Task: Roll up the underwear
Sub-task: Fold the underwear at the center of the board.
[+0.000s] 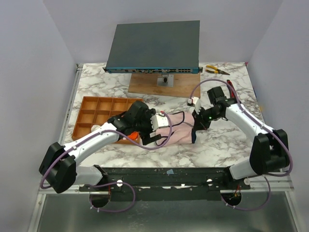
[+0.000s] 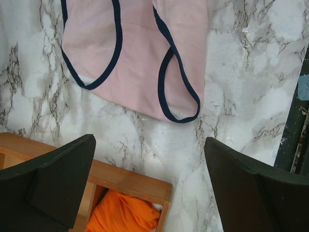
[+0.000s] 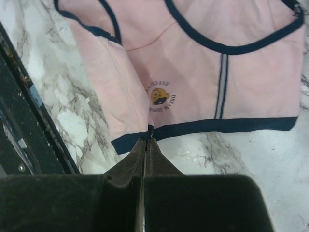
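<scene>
My gripper will lift and fold over the pink underwear's near corner (image 2: pixel 192 115), which will pull the navy edging straight, as that lies in a slack loop (image 2: pixel 162 92).
A pale pink underwear with dark navy edging (image 1: pixel 176 129) lies flat on the marble table, between the two arms. In the right wrist view it (image 3: pixel 193 63) fills the top, with a small round logo. My right gripper (image 3: pixel 146 141) is shut, its tips pinching the navy waistband where the cloth folds; in the top view it (image 1: pixel 199 122) sits at the garment's right edge. My left gripper (image 2: pixel 149 142) is open and empty, hovering over the tray's corner (image 2: pixel 133 180), short of the pink underwear (image 2: pixel 140 58). An orange underwear (image 2: pixel 123 215) lies in that corner compartment.
The orange-brown compartment tray (image 1: pixel 91 108) sits left of the garment. A dark flat device on a wooden stand (image 1: pixel 154 46) is at the back. Yellow pliers (image 1: pixel 216 70) and a red-handled tool (image 1: pixel 231 87) lie back right. A black rail (image 1: pixel 169 176) runs along the near edge.
</scene>
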Action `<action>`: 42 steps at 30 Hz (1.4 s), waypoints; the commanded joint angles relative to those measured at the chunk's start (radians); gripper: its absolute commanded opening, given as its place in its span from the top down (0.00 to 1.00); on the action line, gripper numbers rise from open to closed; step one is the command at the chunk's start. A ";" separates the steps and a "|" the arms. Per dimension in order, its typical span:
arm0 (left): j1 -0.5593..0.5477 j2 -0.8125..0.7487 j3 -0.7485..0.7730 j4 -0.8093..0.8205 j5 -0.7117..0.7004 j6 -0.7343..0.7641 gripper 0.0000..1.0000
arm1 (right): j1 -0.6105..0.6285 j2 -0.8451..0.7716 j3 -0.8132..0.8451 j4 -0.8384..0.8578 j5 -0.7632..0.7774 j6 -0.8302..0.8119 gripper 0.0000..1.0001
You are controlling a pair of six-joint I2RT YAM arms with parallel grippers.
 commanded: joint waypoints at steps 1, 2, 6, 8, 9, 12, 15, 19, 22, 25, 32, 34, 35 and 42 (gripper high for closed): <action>0.004 0.030 0.021 0.044 -0.011 -0.019 0.01 | -0.053 0.052 0.046 0.076 -0.019 0.087 0.99; 0.004 0.047 0.035 0.034 -0.002 -0.025 0.01 | -0.063 0.056 0.049 0.085 -0.025 0.095 0.99; 0.003 0.129 0.076 0.040 0.039 -0.050 0.01 | -0.089 0.066 0.042 0.143 -0.027 0.135 0.99; 0.002 0.175 0.100 0.043 0.050 -0.052 0.01 | -0.101 0.078 0.043 0.159 -0.032 0.147 0.99; 0.001 0.196 0.116 0.043 0.049 -0.050 0.01 | -0.107 0.083 0.044 0.160 -0.037 0.148 0.99; 0.002 0.278 0.179 -0.005 0.054 -0.034 0.01 | -0.122 0.095 0.047 0.173 -0.047 0.156 0.99; 0.002 0.334 0.235 -0.049 0.110 -0.028 0.01 | -0.129 0.104 0.048 0.188 -0.048 0.167 0.99; 0.001 0.363 0.270 -0.115 0.222 -0.020 0.01 | -0.135 0.119 0.051 0.204 -0.044 0.187 0.99; -0.003 0.345 0.243 -0.117 0.245 -0.012 0.01 | -0.141 0.123 0.049 0.219 -0.035 0.203 0.99; -0.024 0.336 0.226 -0.103 0.205 -0.016 0.01 | -0.148 0.129 0.055 0.228 -0.033 0.211 0.99; -0.084 0.409 0.271 -0.131 0.045 -0.043 0.08 | -0.157 0.164 0.074 0.230 -0.041 0.224 0.99; -0.103 0.428 0.278 -0.131 0.001 -0.052 0.11 | -0.157 0.171 0.075 0.231 -0.047 0.232 0.99; -0.110 0.434 0.281 -0.129 -0.016 -0.057 0.12 | -0.158 0.175 0.077 0.231 -0.048 0.236 0.99; -0.142 0.490 0.314 -0.106 -0.129 -0.096 0.22 | -0.158 0.183 0.078 0.240 -0.057 0.241 0.99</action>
